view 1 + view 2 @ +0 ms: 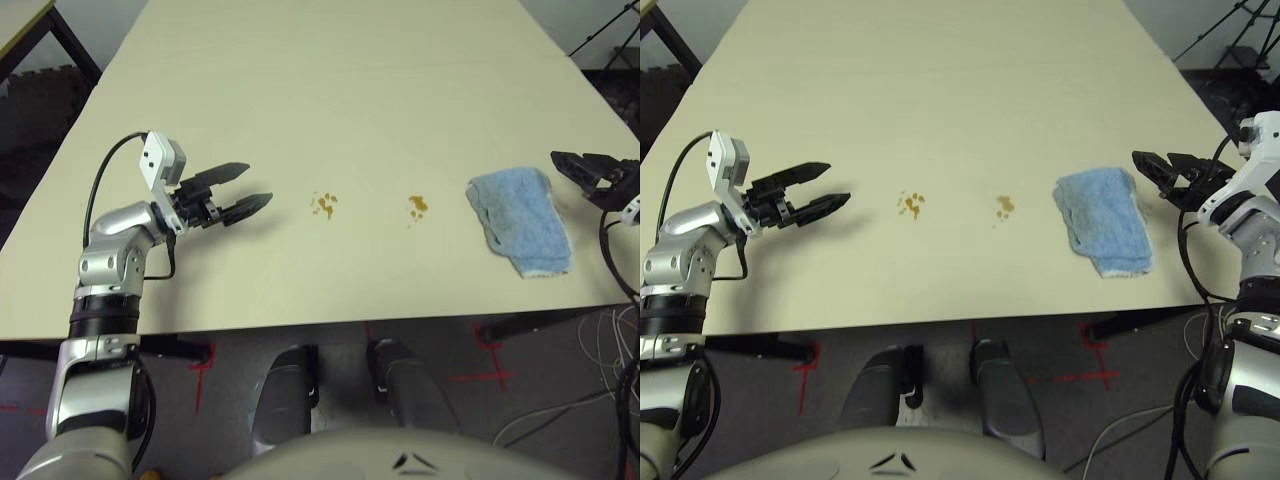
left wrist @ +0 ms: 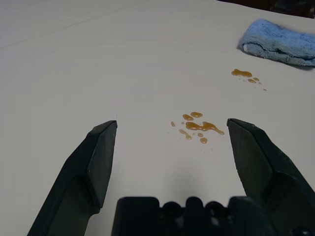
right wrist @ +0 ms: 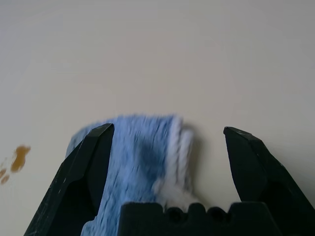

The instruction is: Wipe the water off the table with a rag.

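My right gripper should keep moving its open fingers down toward the rag until they can close on it, because the rag's white edge (image 3: 179, 156) lies between them.
The light blue rag (image 1: 520, 218) lies crumpled on the cream table (image 1: 300, 90), near its right front edge. Two small patches of amber water sit left of it, one (image 1: 417, 206) close to the rag and the other (image 1: 324, 204) nearer the middle. My right gripper (image 1: 1152, 167) hovers just right of the rag, open, with the cloth lying between and beyond its fingers (image 3: 88, 167) in the right wrist view. My left gripper (image 1: 250, 186) is open over the table's left part, pointing toward the nearer water patch (image 2: 197, 127).
The table's front edge runs just below the rag and the spills. Cables (image 1: 615, 330) hang off the right side, and red tape crosses (image 1: 200, 365) mark the floor. Another table's corner (image 1: 25, 25) shows at the far left.
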Robot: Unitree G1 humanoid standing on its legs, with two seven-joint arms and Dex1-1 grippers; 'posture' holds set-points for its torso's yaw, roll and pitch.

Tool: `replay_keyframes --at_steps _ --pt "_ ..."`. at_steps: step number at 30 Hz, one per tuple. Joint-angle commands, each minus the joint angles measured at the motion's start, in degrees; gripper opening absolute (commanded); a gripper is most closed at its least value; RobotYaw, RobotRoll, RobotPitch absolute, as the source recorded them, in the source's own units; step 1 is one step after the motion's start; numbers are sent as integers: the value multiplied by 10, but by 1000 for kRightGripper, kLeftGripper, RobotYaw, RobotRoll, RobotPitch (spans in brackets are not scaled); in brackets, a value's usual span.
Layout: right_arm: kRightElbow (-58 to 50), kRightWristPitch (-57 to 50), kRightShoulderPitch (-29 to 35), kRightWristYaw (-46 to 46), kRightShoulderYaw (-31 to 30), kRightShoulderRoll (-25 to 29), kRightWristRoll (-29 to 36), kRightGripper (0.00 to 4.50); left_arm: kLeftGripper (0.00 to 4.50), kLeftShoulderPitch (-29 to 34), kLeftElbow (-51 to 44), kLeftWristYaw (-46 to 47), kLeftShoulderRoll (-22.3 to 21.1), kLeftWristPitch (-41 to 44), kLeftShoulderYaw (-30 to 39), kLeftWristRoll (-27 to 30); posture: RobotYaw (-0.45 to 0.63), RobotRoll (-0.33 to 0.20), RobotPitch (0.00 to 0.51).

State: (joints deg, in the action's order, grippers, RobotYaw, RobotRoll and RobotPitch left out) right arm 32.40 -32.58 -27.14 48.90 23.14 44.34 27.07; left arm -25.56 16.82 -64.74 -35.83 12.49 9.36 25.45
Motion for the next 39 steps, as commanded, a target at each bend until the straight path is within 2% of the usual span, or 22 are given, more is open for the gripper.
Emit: replay_keyframes --at_steps 1,13,28,30,33,39 --pt "-33 -31 23 6 -9 1 7 4441 4500 5 5 3 -3 -2 -3 -7 -142 0 138" --pt "-71 -27 77 9 -29 -10 -5 4441 4500 4 5 8 -5 1 -5 -9 -144 0 144" --pt "-129 -48 94 8 -82 -58 -8 4441 4500 5 -1 15 -1 5 -6 -8 -138 0 148" --pt "-113 -36 91 3 -83 -59 -16 4070 4500 7 -3 16 -1 5 -6 -8 -136 0 149" --pt "-107 -31 88 -5 -84 -61 -22 3147 4500 9 -6 18 -2 6 -5 -8 -135 0 149" --pt "-111 -28 73 -34 -83 -73 -35 795 4500 10 -7 19 -3 6 -4 -8 -129 0 153"
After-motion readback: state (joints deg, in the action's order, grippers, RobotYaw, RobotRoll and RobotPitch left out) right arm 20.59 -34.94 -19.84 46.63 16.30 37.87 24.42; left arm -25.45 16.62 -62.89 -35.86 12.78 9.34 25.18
